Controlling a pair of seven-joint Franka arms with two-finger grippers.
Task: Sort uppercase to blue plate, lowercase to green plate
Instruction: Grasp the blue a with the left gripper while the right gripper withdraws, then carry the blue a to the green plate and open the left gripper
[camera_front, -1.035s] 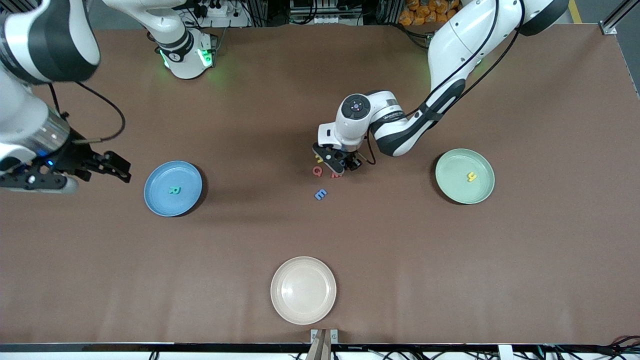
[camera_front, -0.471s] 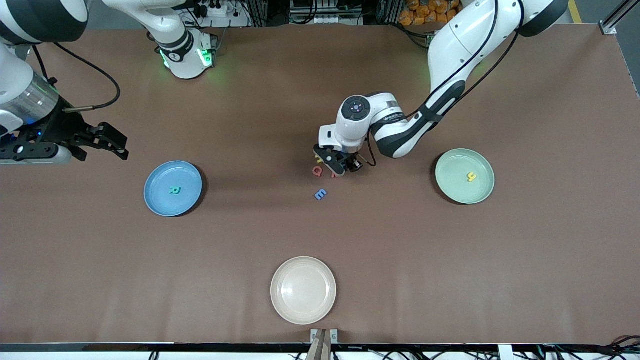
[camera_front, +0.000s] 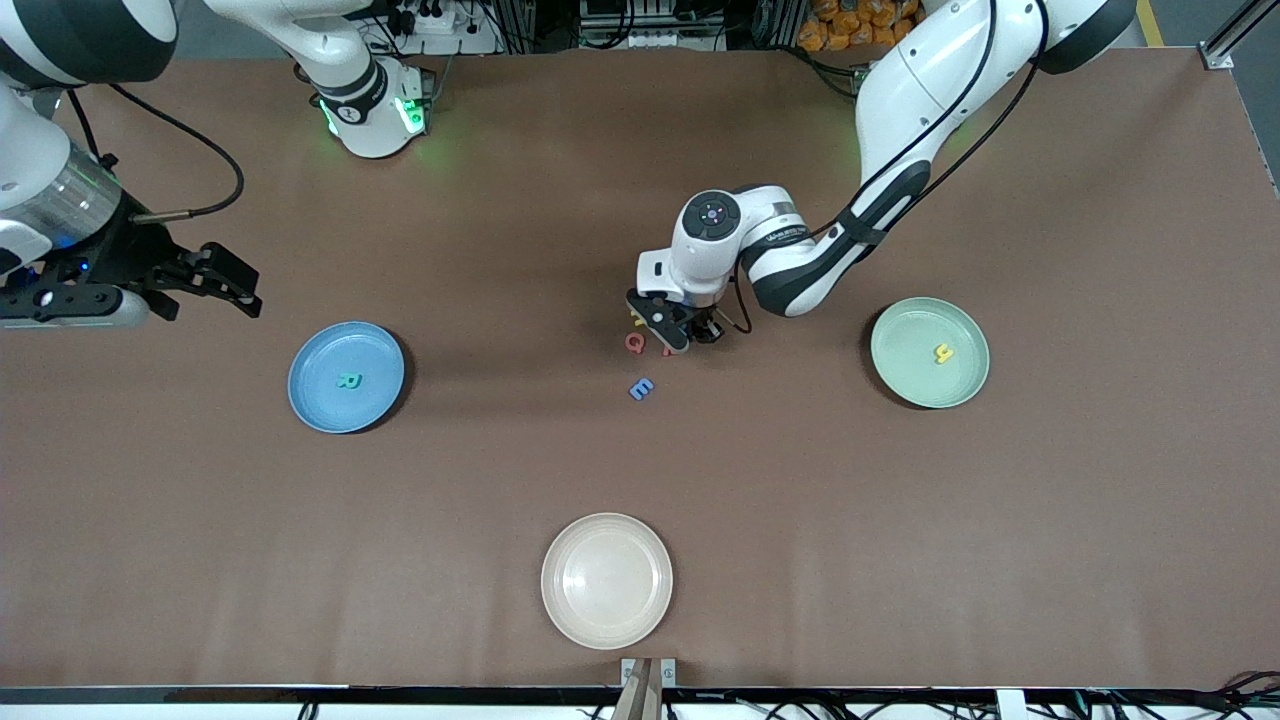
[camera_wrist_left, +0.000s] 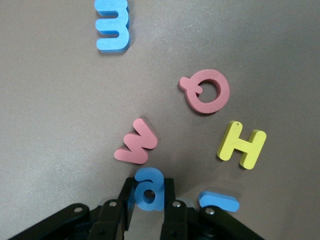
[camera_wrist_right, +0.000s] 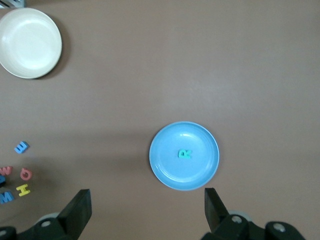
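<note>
My left gripper is crowding the loose letters (camera_front: 667, 353), so it should first take the blue lowercase letter to the green plate. My right gripper should pick up the red Q (camera_front: 635, 343) after that.
My left gripper (camera_front: 672, 335) is down among the loose letters at the table's middle, shut on a rounded blue lowercase letter (camera_wrist_left: 148, 187). Around it lie a red w (camera_wrist_left: 136, 142), a red Q (camera_wrist_left: 207, 91), a yellow H (camera_wrist_left: 242, 144), a blue m (camera_wrist_left: 112, 25) and the edge of another blue letter (camera_wrist_left: 218, 201). The blue plate (camera_front: 320, 390) holds a green R (camera_front: 349, 380). On the green plate (camera_front: 905, 350) lies a yellow lowercase letter (camera_front: 942, 353). My right gripper (camera_front: 225, 285) hangs open and empty over bare table beside the blue plate (camera_wrist_right: 167, 165).
A cream plate (camera_front: 606, 580) sits near the front edge of the table, nearer the camera than the letters. The blue m (camera_front: 641, 389) lies a little apart from the cluster, toward the camera.
The left gripper's fingers have closed onto the rounded blue letter. The right arm has drawn back from the blue plate, away from the front camera.
</note>
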